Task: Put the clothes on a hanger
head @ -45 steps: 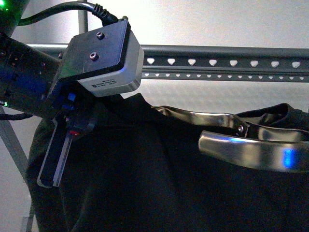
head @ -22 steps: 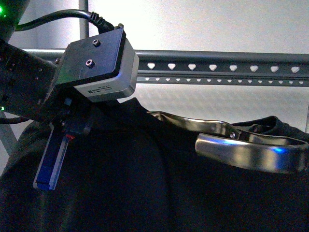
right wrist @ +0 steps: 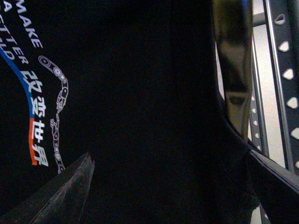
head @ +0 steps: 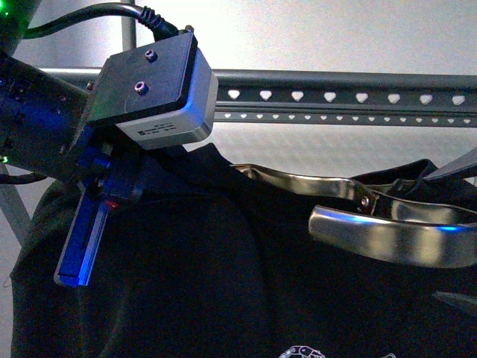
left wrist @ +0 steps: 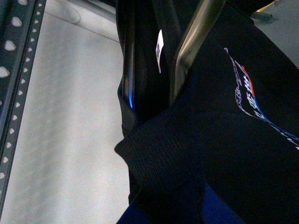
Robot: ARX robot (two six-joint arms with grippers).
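My gripper will bring the shiny metal coat hanger up along with the shirt when it lifts the shirt's shoulder, because the coat hanger is inside the shirt's neck.
The clothes, a black shirt, hang in front of the hanger, a grey rail with heart-shaped holes. A shiny metal coat hanger sits in the shirt's neck. My left gripper is shut on the shirt's left shoulder; in the left wrist view its blue fingers pinch the plain black cloth. My right gripper is open, with dark fingers on either side of the shirt's front, beside the printed graphic. Its fingertips show at the front view's right edge.
The rail runs just behind the shirt, with a pale wall beyond it. A slanted grey rack leg stands at the left. The left arm's camera box hides part of the rail.
The left arm, shirt and coat hanger dipped, then rose again. The top of the graphic now shows at the bottom edge. Dark right fingertips have come in at the right edge.
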